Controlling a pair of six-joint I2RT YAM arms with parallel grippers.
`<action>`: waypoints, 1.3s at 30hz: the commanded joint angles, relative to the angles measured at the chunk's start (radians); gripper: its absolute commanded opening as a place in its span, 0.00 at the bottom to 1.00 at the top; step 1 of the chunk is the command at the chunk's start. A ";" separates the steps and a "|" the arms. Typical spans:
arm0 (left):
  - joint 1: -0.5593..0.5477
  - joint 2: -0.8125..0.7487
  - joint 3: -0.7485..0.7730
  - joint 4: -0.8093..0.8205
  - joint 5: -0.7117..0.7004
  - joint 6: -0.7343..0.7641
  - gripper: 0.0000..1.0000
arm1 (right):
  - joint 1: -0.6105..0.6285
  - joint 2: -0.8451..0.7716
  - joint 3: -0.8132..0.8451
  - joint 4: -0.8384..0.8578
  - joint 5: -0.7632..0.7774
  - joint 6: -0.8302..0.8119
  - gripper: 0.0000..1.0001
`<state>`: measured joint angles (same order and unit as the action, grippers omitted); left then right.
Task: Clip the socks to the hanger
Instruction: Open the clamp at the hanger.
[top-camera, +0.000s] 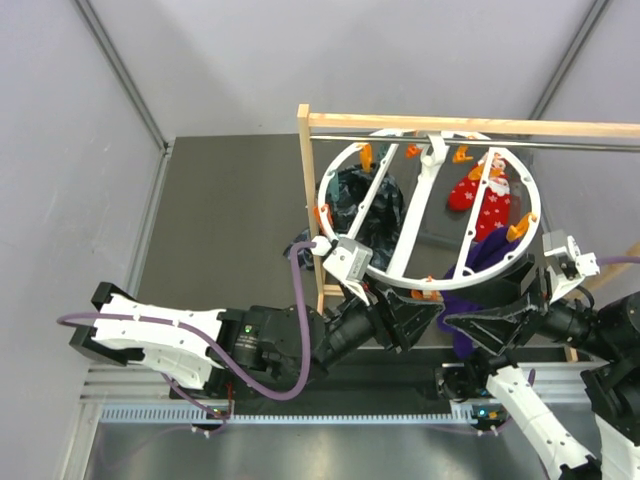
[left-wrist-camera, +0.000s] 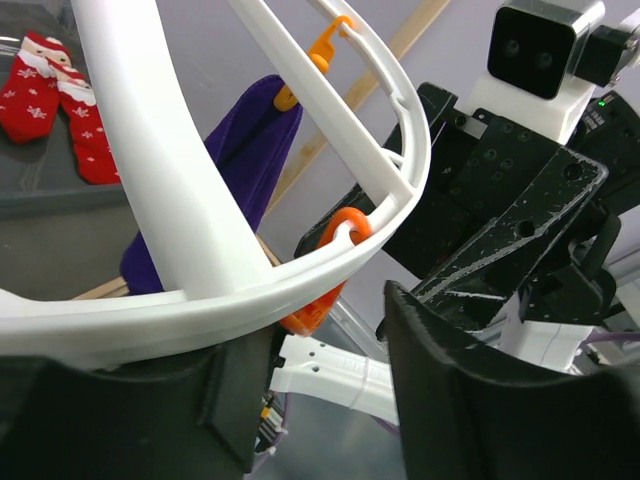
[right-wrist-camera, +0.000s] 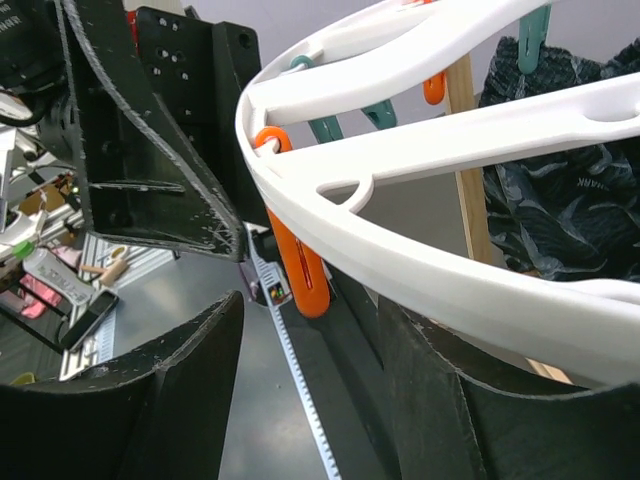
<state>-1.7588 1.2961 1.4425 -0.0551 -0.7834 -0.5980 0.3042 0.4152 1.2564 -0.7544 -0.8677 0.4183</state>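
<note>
The robot's left gripper should line up straight with the orange clip (left-wrist-camera: 306, 318) before it squeezes the clip's upper part just under the white ring, because the clip hangs at an angle to the left gripper's open fingers.
The white ring hanger (top-camera: 352, 260) hangs from the rack's rod. Red Santa socks (top-camera: 486, 196) lie in a bin and a dark patterned bundle lies on the floor beyond it, and a purple sock (top-camera: 470, 295) is clipped at the near right rim. My left gripper (top-camera: 405, 320) is open just under the near rim (left-wrist-camera: 300, 285), with an orange clip (left-wrist-camera: 318, 300) dangling ahead of its gap (left-wrist-camera: 325, 370). My right gripper (top-camera: 482, 325) is also open (right-wrist-camera: 310, 335). The rim (right-wrist-camera: 420, 265) crosses over its right finger (right-wrist-camera: 480, 400), and an orange clip (right-wrist-camera: 305, 265) hangs just beyond the gap.
The wooden-framed rack (top-camera: 303, 200) with its metal rod (top-camera: 560, 144) stands behind the hanger. The two grippers face each other closely under the near rim, and the left arm's fingers (right-wrist-camera: 150, 150) loom in the right wrist view. The metal rail (top-camera: 300, 412) runs along the near edge.
</note>
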 joint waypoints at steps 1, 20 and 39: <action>-0.002 -0.011 -0.008 0.121 -0.024 0.030 0.50 | -0.007 0.031 0.000 0.101 -0.025 0.031 0.56; -0.002 0.060 0.056 0.164 -0.010 0.067 0.39 | -0.007 -0.007 -0.026 0.089 -0.019 0.024 0.24; -0.002 0.160 0.205 -0.055 -0.226 -0.140 0.65 | -0.020 -0.038 -0.008 0.052 0.098 -0.085 0.00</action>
<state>-1.7615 1.4311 1.5929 -0.0971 -0.9173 -0.7181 0.3023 0.3866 1.2140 -0.6937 -0.8261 0.3767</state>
